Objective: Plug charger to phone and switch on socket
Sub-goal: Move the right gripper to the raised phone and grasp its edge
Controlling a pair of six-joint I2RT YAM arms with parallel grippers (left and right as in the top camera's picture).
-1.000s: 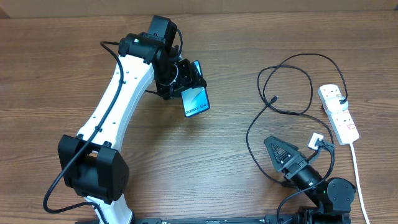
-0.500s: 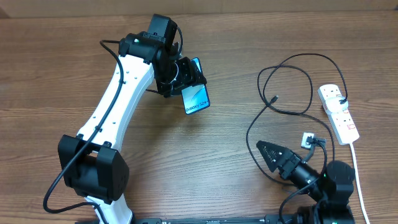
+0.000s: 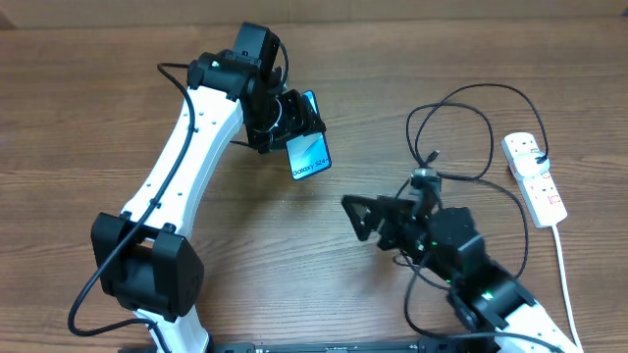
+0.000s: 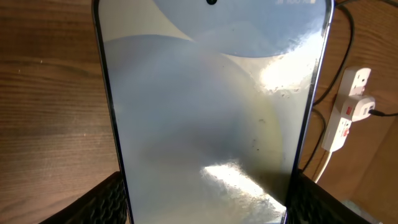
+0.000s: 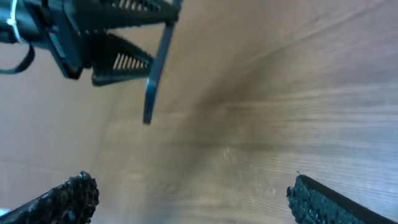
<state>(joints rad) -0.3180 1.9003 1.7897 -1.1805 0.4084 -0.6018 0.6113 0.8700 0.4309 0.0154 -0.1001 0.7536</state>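
The phone stands edge-on to the open fingers of my right gripper. My right gripper keeps going toward the phone's loose end until its fingers close on the phone's screen and back.
My left gripper is shut on the phone and holds it tilted above the table, its blue-and-white screen facing up. In the left wrist view the phone fills the frame between the fingers. My right gripper is open and empty, pointing left toward the phone, a short way below and right of it. In the right wrist view the phone shows edge-on at the upper left. The black charger cable loops on the table, its plug tip right of my right gripper. The white socket lies at the right edge.
The socket's thick white cord runs down the right side. The socket also shows in the left wrist view. The black cable curves round my right arm. Bare wooden table lies to the left.
My right arm has swung up and left from the bottom right corner to the middle of the table, jaws open. My left arm and the phone have not moved.
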